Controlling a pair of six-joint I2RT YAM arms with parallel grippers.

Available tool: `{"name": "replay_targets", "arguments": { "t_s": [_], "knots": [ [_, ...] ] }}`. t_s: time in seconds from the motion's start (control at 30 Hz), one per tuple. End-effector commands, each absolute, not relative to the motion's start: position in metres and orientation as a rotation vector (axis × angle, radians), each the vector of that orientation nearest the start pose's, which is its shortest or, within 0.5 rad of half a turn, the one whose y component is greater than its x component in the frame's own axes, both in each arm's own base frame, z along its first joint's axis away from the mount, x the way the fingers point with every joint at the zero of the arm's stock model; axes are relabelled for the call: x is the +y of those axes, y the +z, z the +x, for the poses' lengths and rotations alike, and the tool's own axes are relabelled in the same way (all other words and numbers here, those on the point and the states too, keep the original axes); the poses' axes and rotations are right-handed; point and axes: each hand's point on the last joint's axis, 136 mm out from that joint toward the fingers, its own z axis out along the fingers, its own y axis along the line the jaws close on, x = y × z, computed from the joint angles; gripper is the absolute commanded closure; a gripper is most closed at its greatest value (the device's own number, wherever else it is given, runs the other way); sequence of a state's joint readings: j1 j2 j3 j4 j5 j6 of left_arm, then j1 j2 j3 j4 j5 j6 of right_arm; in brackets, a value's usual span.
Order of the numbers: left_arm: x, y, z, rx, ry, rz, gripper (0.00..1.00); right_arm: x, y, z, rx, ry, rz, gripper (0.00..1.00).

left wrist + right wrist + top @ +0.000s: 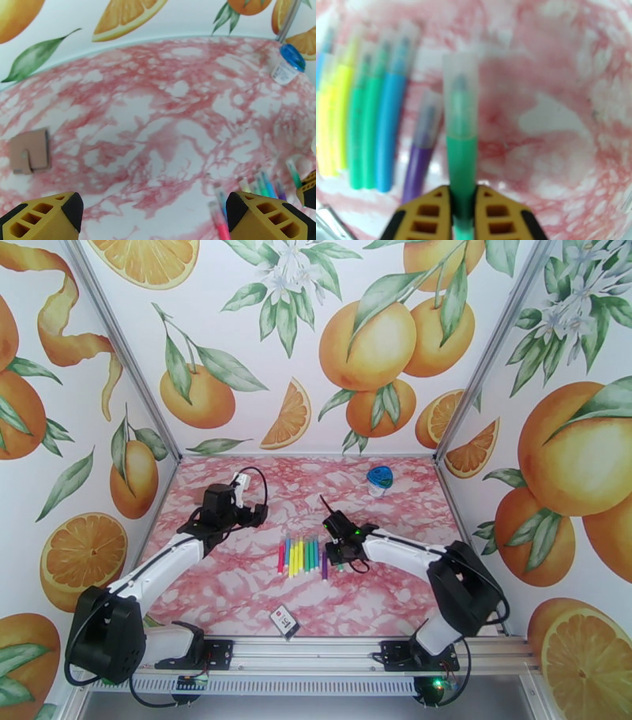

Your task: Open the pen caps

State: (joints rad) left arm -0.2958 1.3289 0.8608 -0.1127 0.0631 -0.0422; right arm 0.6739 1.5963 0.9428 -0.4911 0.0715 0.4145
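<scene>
The green pen's translucent cap is free and my right gripper is on the green pen's body, so my left gripper should keep going toward that cap and close around it.
A row of thin marker pens in pink, yellow, green, blue and purple lies mid-table. My right gripper stands at the row's right end, shut on a green pen around its body. That pen's translucent cap is on and points away from the fingers. Beside it lie a purple pen, a blue pen, two green ones and yellow ones, all capped. My left gripper hovers open to the upper left of the row with nothing between its fingers. Some pen ends show at its lower right.
A white container with a blue lid stands at the back right, also seen as the container in the left wrist view. A small brown wallet lies at the left. A small card lies near the table's front edge.
</scene>
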Motion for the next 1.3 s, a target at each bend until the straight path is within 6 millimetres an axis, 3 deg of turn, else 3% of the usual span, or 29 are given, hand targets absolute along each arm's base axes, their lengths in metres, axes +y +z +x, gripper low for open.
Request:
{"name": "replay_targets", "arguments": {
  "t_s": [0.0, 0.17, 0.33, 0.6, 0.8, 1.27],
  "knots": [
    [-0.148, 0.2, 0.389, 2.111, -0.387, 0.331, 0.0, 0.224, 0.074, 0.303, 2.579, 0.275, -0.342, 0.88],
    [-0.169, 0.212, 0.385, 2.091, -0.546, 0.368, 0.0, 0.24, 0.097, 0.307, 2.424, 0.434, -0.369, 0.87],
    [-0.203, 0.233, 0.37, 2.009, -0.806, 0.479, 0.0, 0.262, 0.126, 0.305, 2.271, 0.614, -0.443, 0.86],
    [-0.226, 0.25, 0.363, 1.963, -1.019, 0.507, 0.01, 0.288, 0.162, 0.306, 2.104, 0.77, -0.536, 0.86],
    [-0.244, 0.257, 0.357, 1.945, -1.152, 0.556, 0.08, 0.307, 0.185, 0.306, 2.021, 0.856, -0.619, 0.86],
    [-0.278, 0.258, 0.355, 1.969, -1.282, 0.608, 0.23, 0.336, 0.209, 0.307, 1.926, 0.932, -0.677, 0.86]
  ]
}}
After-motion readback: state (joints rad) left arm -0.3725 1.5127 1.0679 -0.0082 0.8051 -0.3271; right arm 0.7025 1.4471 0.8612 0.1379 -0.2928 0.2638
